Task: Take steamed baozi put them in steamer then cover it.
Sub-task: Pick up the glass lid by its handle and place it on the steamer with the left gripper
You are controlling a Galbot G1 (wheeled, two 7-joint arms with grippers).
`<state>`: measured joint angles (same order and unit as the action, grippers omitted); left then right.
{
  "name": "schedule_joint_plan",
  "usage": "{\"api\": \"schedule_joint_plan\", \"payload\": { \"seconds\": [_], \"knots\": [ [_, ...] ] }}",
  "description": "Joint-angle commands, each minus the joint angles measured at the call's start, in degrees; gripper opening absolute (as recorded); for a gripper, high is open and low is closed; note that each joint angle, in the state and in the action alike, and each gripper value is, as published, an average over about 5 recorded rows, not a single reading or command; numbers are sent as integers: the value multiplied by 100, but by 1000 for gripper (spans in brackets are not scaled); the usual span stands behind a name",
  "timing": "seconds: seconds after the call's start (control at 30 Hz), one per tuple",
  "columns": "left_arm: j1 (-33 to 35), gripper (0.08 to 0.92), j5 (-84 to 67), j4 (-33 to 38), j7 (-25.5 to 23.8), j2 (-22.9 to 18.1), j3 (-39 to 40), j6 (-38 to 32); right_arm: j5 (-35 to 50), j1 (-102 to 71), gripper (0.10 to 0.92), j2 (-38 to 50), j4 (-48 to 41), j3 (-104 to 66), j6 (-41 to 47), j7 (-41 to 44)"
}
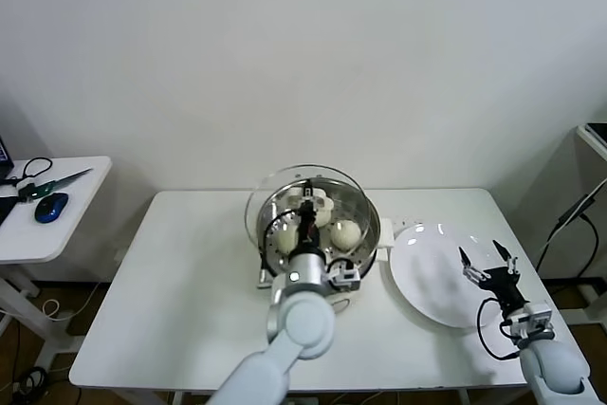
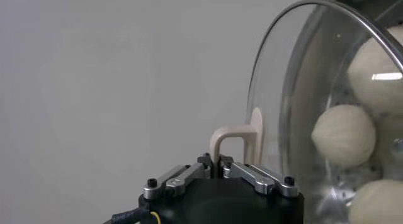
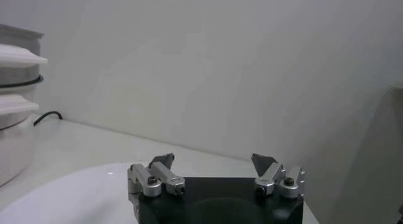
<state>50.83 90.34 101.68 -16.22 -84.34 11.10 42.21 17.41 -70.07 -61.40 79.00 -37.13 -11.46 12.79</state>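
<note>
My left gripper is easing down the glass lid [image 1: 251,203], which sticks out past the steamer's rim [image 1: 377,226] toward the mouse. It should keep moving the lid down and toward the plate until the lid meets the steamer's rim.
The steamer [image 1: 372,225] stands at the table's middle back with baozi inside; I see three, one of them [image 1: 345,232] on the right. My left gripper [image 1: 307,223] is shut on the beige handle [image 2: 234,140] of the clear glass lid [image 1: 270,187] and holds the lid over the steamer, slightly tilted. In the left wrist view the baozi [image 2: 344,134] show through the glass [image 2: 283,106]. My right gripper [image 1: 487,265] is open and empty over the white plate [image 1: 427,277]; it also shows in the right wrist view [image 3: 214,161].
The steamer's white side [image 3: 16,112] shows in the right wrist view, with its cord [image 3: 47,117]. A side table [image 1: 66,206] at the left holds a blue mouse [image 1: 50,207] and scissors [image 1: 52,185]. A wall is close behind the table.
</note>
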Motion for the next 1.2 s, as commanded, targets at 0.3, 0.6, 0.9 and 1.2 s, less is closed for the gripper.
{"api": "schedule_joint_plan", "payload": {
  "seconds": [0.3,0.6,0.9,1.2],
  "knots": [
    [-59,146,15,-593,19,-469,126,279,-99,36,823,-60,-87,-37,-47,27],
    [-39,146,63,-675,27,-412,107,279,-101,40,823,-76,-113,-69,-68,41],
    [-61,146,33,-736,149,-455,125,279,-113,38,823,-100,-138,-97,-86,62],
    [-53,146,60,-798,174,-425,120,279,-123,20,823,-106,-146,-133,-108,99]
  ]
}}
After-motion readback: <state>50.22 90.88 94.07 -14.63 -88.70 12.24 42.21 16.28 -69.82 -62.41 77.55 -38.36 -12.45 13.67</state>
